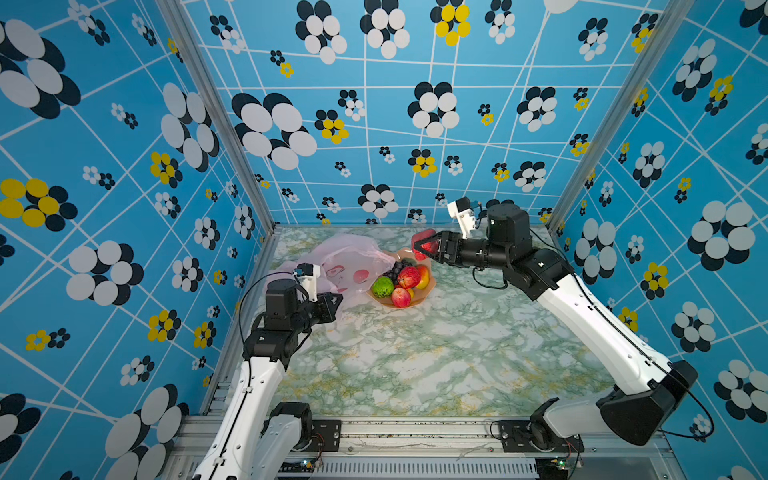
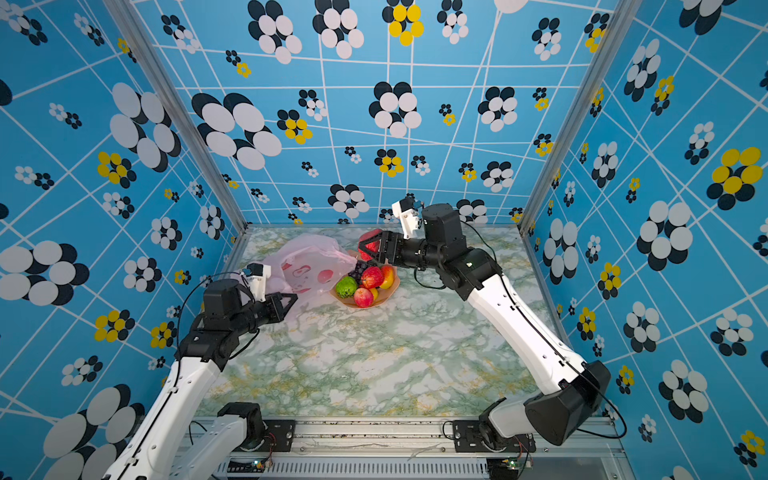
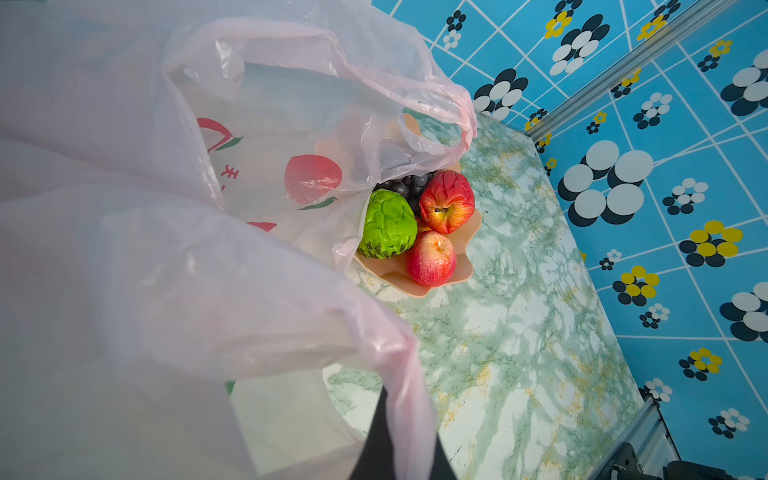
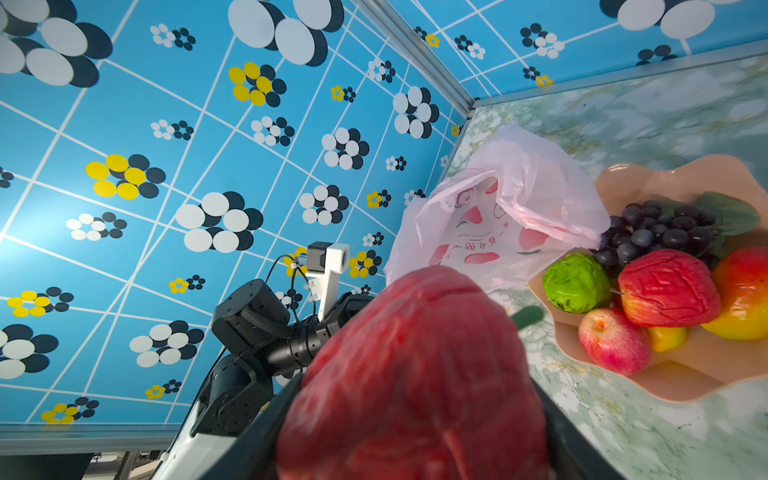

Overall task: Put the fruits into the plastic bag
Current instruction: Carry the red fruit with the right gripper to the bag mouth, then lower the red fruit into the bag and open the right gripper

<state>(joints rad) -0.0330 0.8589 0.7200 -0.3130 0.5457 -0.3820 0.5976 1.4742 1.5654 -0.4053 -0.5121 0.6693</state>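
Note:
The plastic bag's opening [image 1: 366, 265] is wide open toward the bumpy red fruit, so the robot's right gripper should keep carrying the fruit until it is inside the plastic bag [image 1: 340, 276].
The pale-pink plastic bag [image 1: 353, 255] [image 2: 309, 257] lies at the back left of the table, and my left gripper [image 1: 337, 300] [image 3: 399, 419] is shut on its near edge, holding it up. My right gripper [image 1: 424, 246] [image 4: 415, 399] is shut on a bumpy red fruit [image 1: 418, 238] [image 4: 415, 349], in the air behind the bowl. In the peach bowl [image 1: 432, 286] [image 4: 685, 384] lie the grapes [image 4: 660, 232], a bumpy green fruit [image 3: 388, 224], two red apples [image 3: 446, 201] [image 3: 430, 257] and a yellow-orange mango-like fruit [image 4: 744, 299].
The bowl stands right of the bag and touches it. The marbled green table [image 1: 415, 357] is walled in by blue flowered panels [image 1: 374, 124] on three sides. An aluminium rail [image 1: 415, 428] with both arm bases runs along the front edge.

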